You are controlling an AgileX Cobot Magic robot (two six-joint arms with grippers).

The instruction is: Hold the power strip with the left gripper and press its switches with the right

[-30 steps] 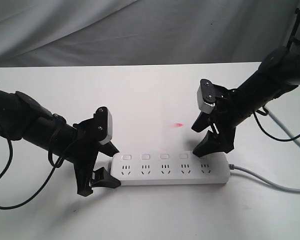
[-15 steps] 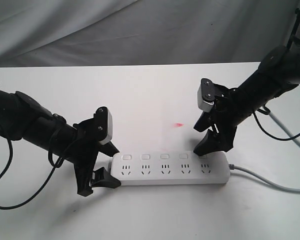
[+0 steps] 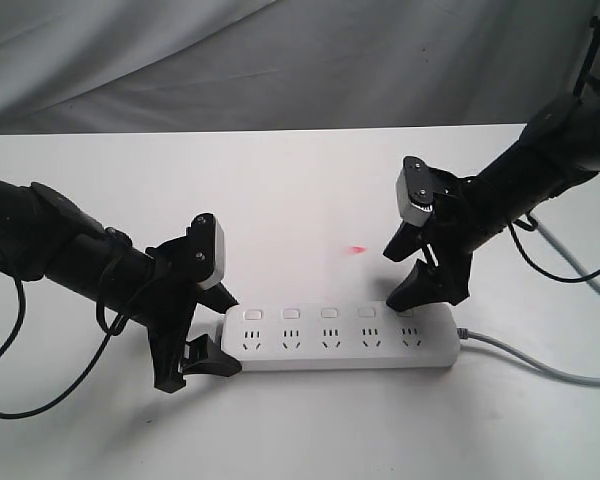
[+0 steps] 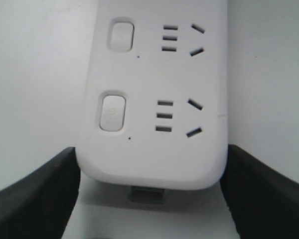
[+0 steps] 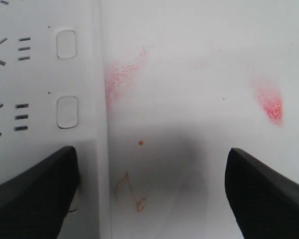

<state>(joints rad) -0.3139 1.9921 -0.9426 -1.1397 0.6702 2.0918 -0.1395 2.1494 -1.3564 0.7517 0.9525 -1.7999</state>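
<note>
The grey cord (image 3: 581,269) runs back behind my right gripper's arm (image 3: 524,168). I should expect the cord's loose plug to come into view there when I lift the arm away.
The white power strip (image 3: 345,340) lies lengthwise on the white table, its grey cord (image 3: 540,362) running off to the right. My left gripper (image 3: 232,335) straddles the strip's left end, and in the left wrist view its black fingers (image 4: 50,189) press against both long sides of the strip (image 4: 154,74). The switches (image 3: 329,312) form a row along the far edge. My right gripper (image 3: 390,279) is open over the right end. One finger (image 5: 35,194) sits over the strip (image 5: 35,79) beyond two visible switches (image 5: 67,112); the other is over bare table.
A red smear (image 3: 357,248) marks the table (image 3: 300,190) behind the strip, with faint stains (image 5: 132,191) beside it in the right wrist view. Grey cloth (image 3: 280,70) hangs behind the table. Black cables (image 3: 10,370) trail from both arms.
Almost nothing: the right arm has shifted very slightly while its gripper stays over the strip's right end. The left gripper and the strip have not moved.
</note>
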